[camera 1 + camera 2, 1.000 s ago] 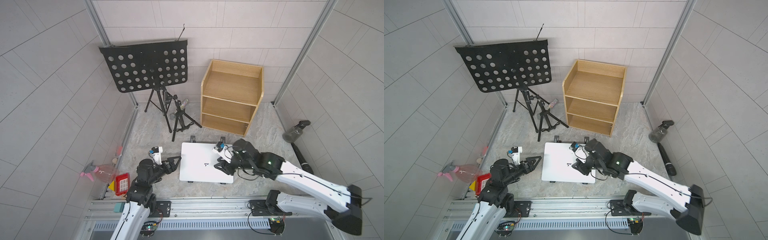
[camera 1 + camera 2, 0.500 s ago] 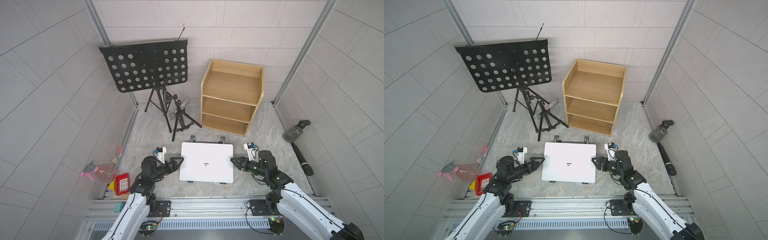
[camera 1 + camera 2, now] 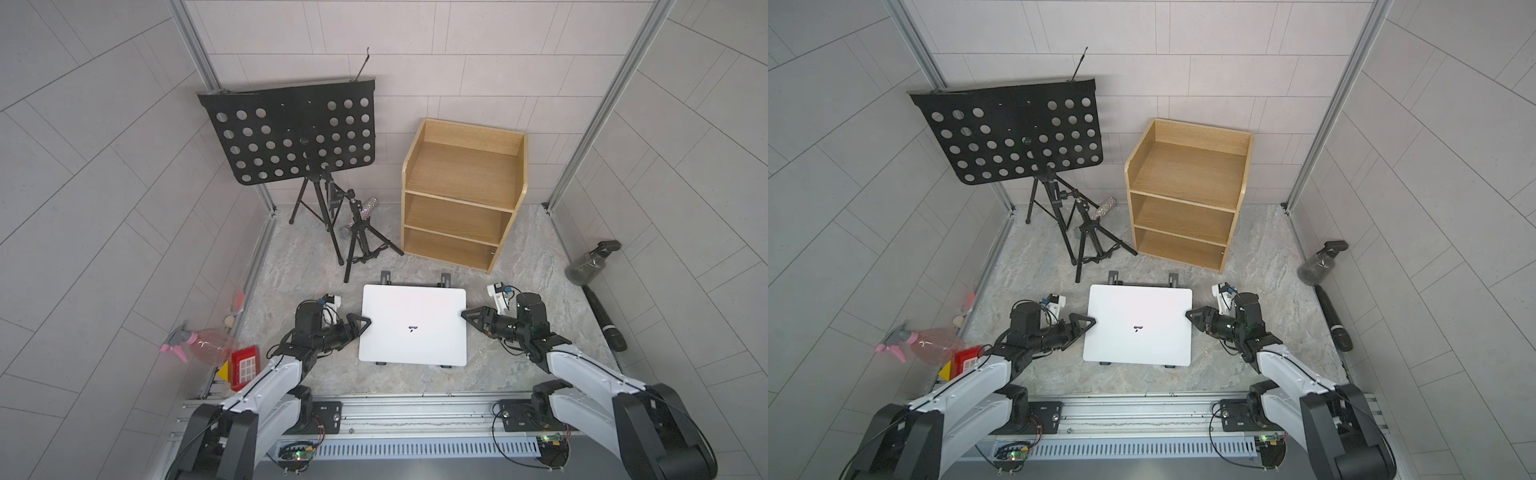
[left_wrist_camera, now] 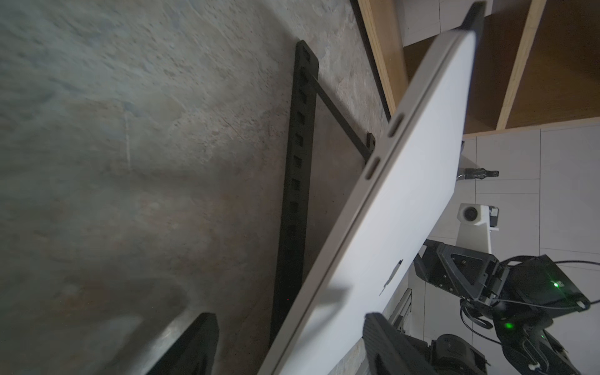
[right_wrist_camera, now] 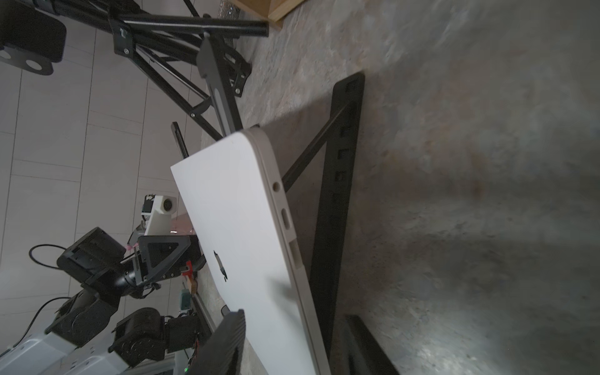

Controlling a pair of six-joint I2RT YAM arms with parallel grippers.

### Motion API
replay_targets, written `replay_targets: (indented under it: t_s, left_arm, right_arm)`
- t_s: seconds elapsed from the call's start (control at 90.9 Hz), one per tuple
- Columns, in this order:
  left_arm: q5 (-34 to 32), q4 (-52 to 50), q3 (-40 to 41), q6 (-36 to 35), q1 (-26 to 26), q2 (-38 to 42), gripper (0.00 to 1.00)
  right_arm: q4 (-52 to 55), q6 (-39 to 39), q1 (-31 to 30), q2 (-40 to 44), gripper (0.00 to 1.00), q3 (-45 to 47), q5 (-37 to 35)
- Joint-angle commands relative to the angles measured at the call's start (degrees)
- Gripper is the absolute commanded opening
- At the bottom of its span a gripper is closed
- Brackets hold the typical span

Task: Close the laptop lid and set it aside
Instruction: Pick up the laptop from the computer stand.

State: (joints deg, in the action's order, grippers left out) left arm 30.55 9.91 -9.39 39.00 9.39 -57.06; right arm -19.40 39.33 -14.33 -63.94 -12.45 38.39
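My gripper will lift the silver-white laptop (image 3: 412, 325) free and leave the stand behind, because the laptop simply rests across the folding stand's arms (image 3: 445, 280).
The silver-white laptop (image 3: 413, 328) (image 3: 1138, 324) lies shut, lid (image 4: 406, 211) (image 5: 233, 227) on top with the small logo up, tilted on a black folding stand (image 4: 293, 181) (image 5: 337, 181). My left gripper (image 3: 365, 322) (image 3: 1090, 321) (image 4: 289, 318) is open at the laptop's left edge, one finger above the lid and one below the base. At the right edge my right gripper (image 3: 467, 313) (image 3: 1191, 312) (image 5: 295, 316) is likewise open, its fingers on either side of that edge. Neither pair of fingers presses on the laptop.
Behind the laptop stand a black perforated music stand (image 3: 291, 137), a small tripod with a microphone (image 3: 361, 245) and a wooden shelf unit (image 3: 461, 195). A grey spray bottle (image 3: 590, 264) and a black microphone (image 3: 604, 324) lie at the right; a pink spray bottle (image 3: 199, 340) and a red toy (image 3: 245, 365) at the left.
My right arm has come off the top of the lid, swung out to the right and brought its fingers to the right edge. The left gripper has moved down to the left edge.
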Motion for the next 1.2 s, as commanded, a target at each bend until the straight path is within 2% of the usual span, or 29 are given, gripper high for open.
replay_targets:
  t_s: [0.0, 0.154, 0.341, 0.484, 0.804, 1.035, 1.189]
  left_arm:
    - [2.5, 3.2, -1.4, -1.3, 0.0, -1.6, 0.72]
    - [2.7, 3.2, -1.3, -1.1, -0.1, -1.5, 0.7]
    - [3.0, 3.0, -1.4, -1.2, 0.0, -1.0, 0.65]
    - [3.6, 2.5, -1.6, -1.1, -0.2, 0.3, 0.6]
    - [3.6, 1.4, -1.7, -1.1, -0.2, 2.5, 0.58]
    - [4.3, 2.5, -1.7, -1.2, -0.1, 1.2, 0.57]
    - [4.6, 3.0, -1.6, -1.2, -0.2, 0.6, 0.56]
  right_arm:
    - [-7.8, 0.3, 0.2, -5.7, 0.48, -1.2, 8.4]
    - [-13.5, 1.3, 0.1, -10.6, 0.44, -1.2, 11.1]
    - [-15.2, 1.8, 0.2, -11.6, 0.37, -1.0, 11.9]
    - [-14.6, 2.0, 0.2, -8.4, 0.33, -0.3, 12.0]
    - [-9.5, 3.7, 0.2, 3.4, 0.29, 1.1, 12.0]
    - [-16.1, 11.0, 0.1, 3.6, 0.28, 0.9, 15.6]
    - [-17.2, 13.2, -0.4, 3.7, 0.26, 0.6, 16.3]
